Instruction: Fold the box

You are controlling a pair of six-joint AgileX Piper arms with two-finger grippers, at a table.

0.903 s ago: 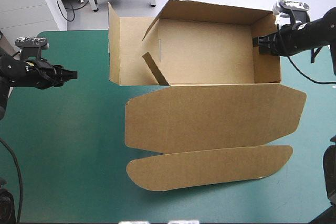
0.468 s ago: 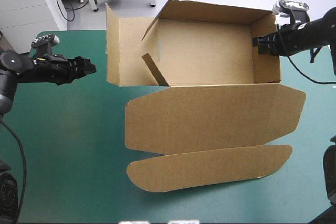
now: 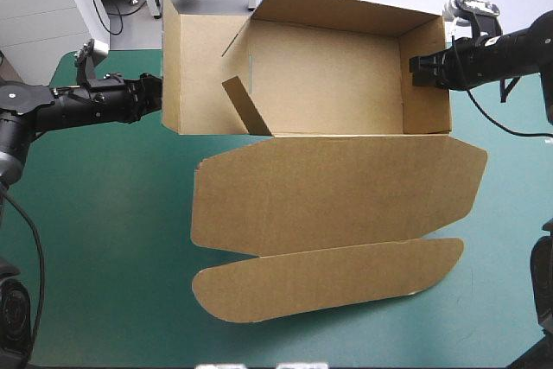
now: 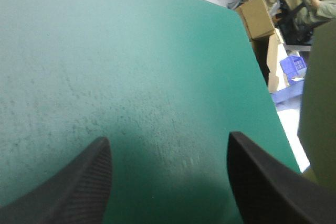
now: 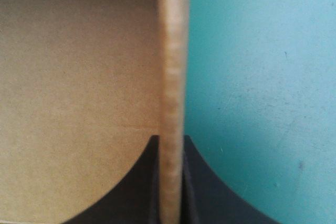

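I am about to carry the box, and a straight crease joins the lid to it. The lid and tuck flap will follow along flat.
The brown box stands at the table's far side with its walls raised. Its lid and rounded tuck flap lie flat toward the front. A narrow inner flap leans loose near the left wall. My right gripper is shut on the right wall; in the right wrist view the wall's edge runs up between the black fingers of that gripper. My left gripper is at the outside of the left wall. In its wrist view it stands open over bare cover, the wall beside it.
Bare teal-green cover stretches left of the lid and along the table's front edge. The box's far wall reaches past the table's far edge. A narrow strip of cover lies right of the lid.
My left gripper has travelled right, up to the box's left wall. The whole box and its lid have shifted a little to the left. The right gripper keeps its hold.
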